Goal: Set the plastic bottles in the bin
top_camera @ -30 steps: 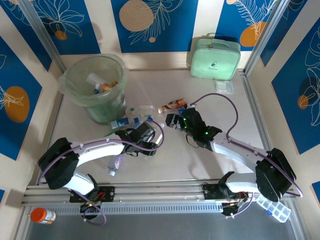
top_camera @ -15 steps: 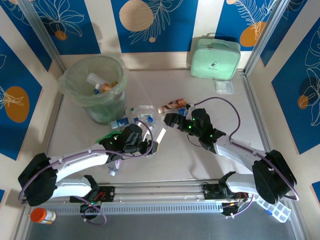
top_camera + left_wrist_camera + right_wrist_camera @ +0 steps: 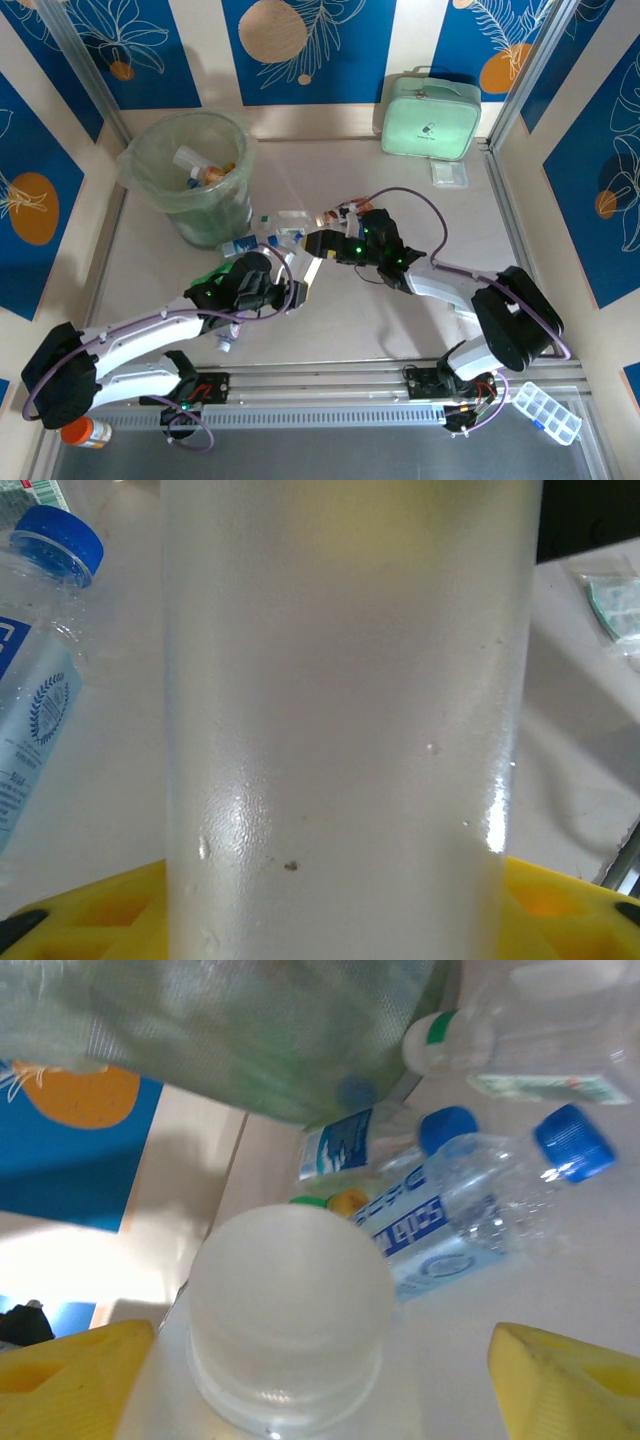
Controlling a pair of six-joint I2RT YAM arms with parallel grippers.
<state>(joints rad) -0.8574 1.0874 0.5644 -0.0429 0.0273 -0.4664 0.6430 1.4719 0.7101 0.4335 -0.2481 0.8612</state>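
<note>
The frosted white bottle is only a little way into the left gripper's fingers point(image 3: 335, 910), so the right gripper should hold the bottle's rounded end point(image 3: 290, 1300) while the left gripper takes the bottle in deeper.
My left gripper point(image 3: 298, 279) is shut on a frosted white bottle point(image 3: 340, 680), which rises between its yellow fingers point(image 3: 560, 905). That bottle point(image 3: 311, 270) is held up over the table's centre. My right gripper point(image 3: 322, 244) is open, and the bottle's rounded white end point(image 3: 290, 1300) stands between its yellow fingers point(image 3: 575, 1380), with a gap on the right side. Clear blue-capped bottles point(image 3: 470, 1210) lie just beyond, in a cluster point(image 3: 270, 236) by the pale-green bin point(image 3: 190, 170). The bin holds several bottles. One more bottle point(image 3: 228, 336) lies near the left arm.
A mint-green zippered case point(image 3: 430, 115) stands at the back right, with a small clear packet point(image 3: 449, 172) in front of it. An orange-capped jar point(image 3: 85, 432) and a clear pill box point(image 3: 545, 412) lie beyond the front rail. The bin wall point(image 3: 250, 1030) looms close above the right wrist.
My right gripper has reached left until its fingers flank the white bottle's end. The left gripper has shifted slightly left, still holding that bottle.
</note>
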